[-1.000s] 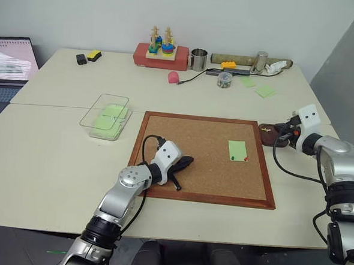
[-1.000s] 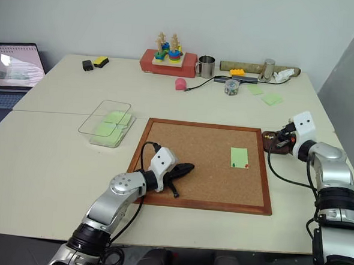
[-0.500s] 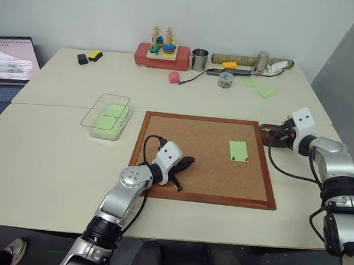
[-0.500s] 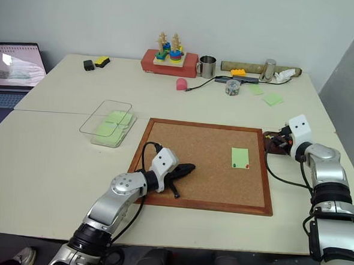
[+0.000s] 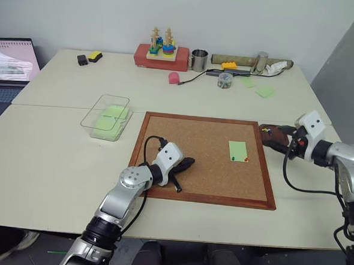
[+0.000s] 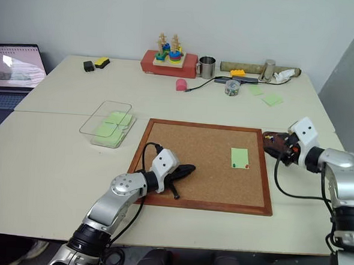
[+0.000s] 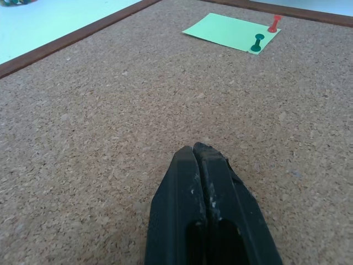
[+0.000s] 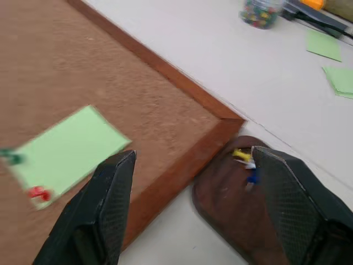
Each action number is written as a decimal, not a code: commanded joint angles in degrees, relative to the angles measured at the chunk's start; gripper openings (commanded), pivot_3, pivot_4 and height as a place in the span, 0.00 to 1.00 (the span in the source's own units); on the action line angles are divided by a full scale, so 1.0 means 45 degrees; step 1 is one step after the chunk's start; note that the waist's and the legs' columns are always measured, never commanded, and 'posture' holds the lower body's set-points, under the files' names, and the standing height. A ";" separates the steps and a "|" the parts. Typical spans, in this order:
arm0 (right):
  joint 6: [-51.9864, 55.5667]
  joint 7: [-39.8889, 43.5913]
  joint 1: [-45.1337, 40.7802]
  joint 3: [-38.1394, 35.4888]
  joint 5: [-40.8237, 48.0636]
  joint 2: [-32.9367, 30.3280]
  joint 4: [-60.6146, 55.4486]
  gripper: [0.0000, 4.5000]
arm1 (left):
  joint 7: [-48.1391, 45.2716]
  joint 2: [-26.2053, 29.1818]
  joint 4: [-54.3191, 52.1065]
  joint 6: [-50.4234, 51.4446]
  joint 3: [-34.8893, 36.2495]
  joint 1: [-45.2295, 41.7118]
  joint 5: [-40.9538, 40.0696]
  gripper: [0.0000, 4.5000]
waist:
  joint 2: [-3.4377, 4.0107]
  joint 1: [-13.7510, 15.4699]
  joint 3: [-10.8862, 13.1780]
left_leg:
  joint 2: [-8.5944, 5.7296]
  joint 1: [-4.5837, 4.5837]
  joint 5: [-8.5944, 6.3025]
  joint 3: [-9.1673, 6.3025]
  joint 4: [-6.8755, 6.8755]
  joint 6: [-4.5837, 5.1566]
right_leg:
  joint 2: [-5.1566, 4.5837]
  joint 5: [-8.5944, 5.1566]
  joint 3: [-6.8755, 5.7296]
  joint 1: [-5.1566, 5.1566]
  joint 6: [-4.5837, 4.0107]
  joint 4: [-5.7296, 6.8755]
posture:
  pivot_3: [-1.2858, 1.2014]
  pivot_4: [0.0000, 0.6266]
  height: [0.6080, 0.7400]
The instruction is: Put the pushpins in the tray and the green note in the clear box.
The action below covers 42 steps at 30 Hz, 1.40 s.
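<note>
The green note [image 5: 238, 149] will stay on the corkboard and turn a little when I pull the red pushpin, because the green pushpin [image 5: 233, 158] still holds the note's other near corner.
The green note [image 5: 238, 150] lies on the corkboard's right side. A green pushpin [image 7: 257, 43] and a red pushpin [image 7: 273, 23] stand at the note's near edge. The dark brown tray [image 5: 272, 136] sits just off the board's right rim and holds a yellow pin [image 8: 241, 156] and a blue one. My right gripper [image 8: 193, 152] hovers open over the tray and the board's corner, nothing between its fingers [image 8: 110, 193]. My left gripper [image 7: 193, 152] hovers shut and empty a little above the cork at the board's near left. The clear box [image 5: 87, 120], with green paper in it, stands left of the board.
The wood-framed corkboard [image 5: 183, 133] fills the table's middle. Along the back edge are a red base with stacking toys [image 5: 161, 54], a metal cup [image 5: 198, 59], a pink lump [image 5: 174, 77], a jar of pins [image 5: 225, 79] and loose green notes [image 5: 265, 91]. A laptop [image 5: 10, 62] stands far left.
My right gripper has opened over the tray and tilted its fingers towards the board. The left arm has kept still.
</note>
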 commanded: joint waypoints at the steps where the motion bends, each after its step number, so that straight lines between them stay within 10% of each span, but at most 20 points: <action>1: 0.0270 0.0540 0.0940 0.0005 0.0615 -0.0064 -0.1786 0.78 | -0.0289 0.0098 0.0372 0.0244 -0.0505 0.0348 0.0174 0.00 | -0.0001 -0.0001 0.0001 | -0.0001 0.0011 0.0000 0.0001 0.0000 0.0000 | 0.0000 -0.0001 0.0001 0.0015 0.0001 -0.0004 | 0.52 0.24 1.00; 17: -0.1521 -0.0015 0.0861 0.1188 -0.0435 0.1164 -0.0604 0.78 | -0.0233 0.0088 0.0284 0.0267 -0.0609 0.0347 0.0197 0.00 | -0.0002 -0.0006 0.0001 | 0.0001 0.0064 -0.0001 0.0000 -0.0004 -0.0001 | 0.0000 -0.0005 -0.0003 0.0087 0.0006 -0.0053 | 0.52 0.24 1.00; 35: -0.2235 -0.0059 0.0793 0.1381 -0.0914 0.1388 0.0236 0.00 | -0.0168 0.0202 -0.0136 0.0427 -0.0556 0.0761 0.0194 0.00 | -0.0001 -0.0008 0.0001 | 0.0002 0.0074 -0.0001 0.0001 -0.0011 -0.0001 | 0.0000 -0.0006 -0.0002 0.0093 0.0005 -0.0056 | 0.52 0.24 1.00; 42: -0.2140 0.0023 0.0743 0.1294 -0.0865 0.1398 0.0074 0.00 | -0.0143 0.0192 -0.0231 0.0514 -0.0567 0.0836 0.0196 0.00 | -0.0002 -0.0008 0.0001 | 0.0002 0.0079 -0.0001 0.0002 -0.0010 -0.0001 | 0.0001 -0.0006 -0.0001 0.0096 0.0005 -0.0057 | 0.52 0.24 1.00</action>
